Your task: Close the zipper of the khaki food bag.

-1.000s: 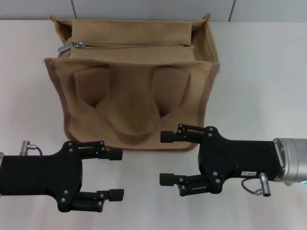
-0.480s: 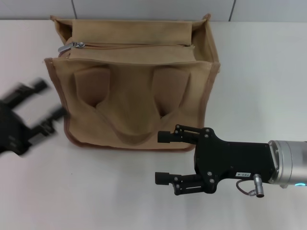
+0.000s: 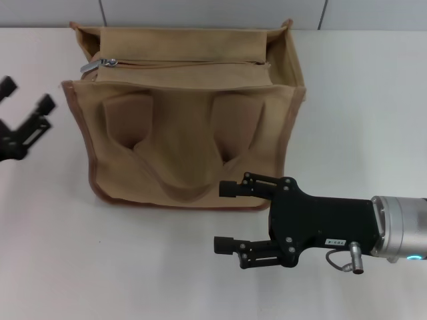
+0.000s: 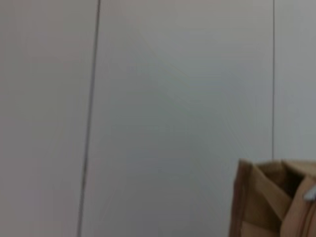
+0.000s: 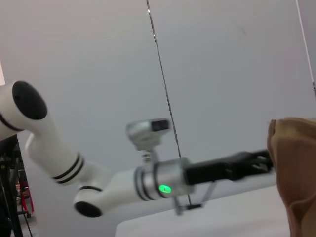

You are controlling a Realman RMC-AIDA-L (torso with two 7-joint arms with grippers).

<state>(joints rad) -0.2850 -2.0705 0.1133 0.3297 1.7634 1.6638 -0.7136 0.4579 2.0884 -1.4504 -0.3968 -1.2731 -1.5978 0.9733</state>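
The zipper's end (image 3: 92, 71) by the silver pull tab is lying slack, so the robot's left gripper should take hold of that end (image 3: 89, 75) and pull it tight before closing the zipper.
The khaki food bag (image 3: 187, 127) stands upright in the middle of the white table, its hanging handle strap facing me. Along its top panel runs the zipper (image 3: 187, 63), with the silver pull tab (image 3: 93, 65) at the bag's left end. My left gripper (image 3: 27, 95) hovers open to the left of the bag, apart from it, near the picture's edge. My right gripper (image 3: 224, 217) is open in front of the bag's lower right corner, holding nothing. The left wrist view catches the bag's corner (image 4: 256, 197). The bag's edge (image 5: 296, 173) shows in the right wrist view.
A white table (image 3: 367, 100) lies around the bag, with a grey panelled wall (image 3: 213, 13) behind it. The left arm (image 5: 163, 180) stretches across the right wrist view toward the bag.
My left gripper has swung from the near front of the table out to the left and farther back, beside the bag's left side. The right gripper has shifted slightly left and nearer.
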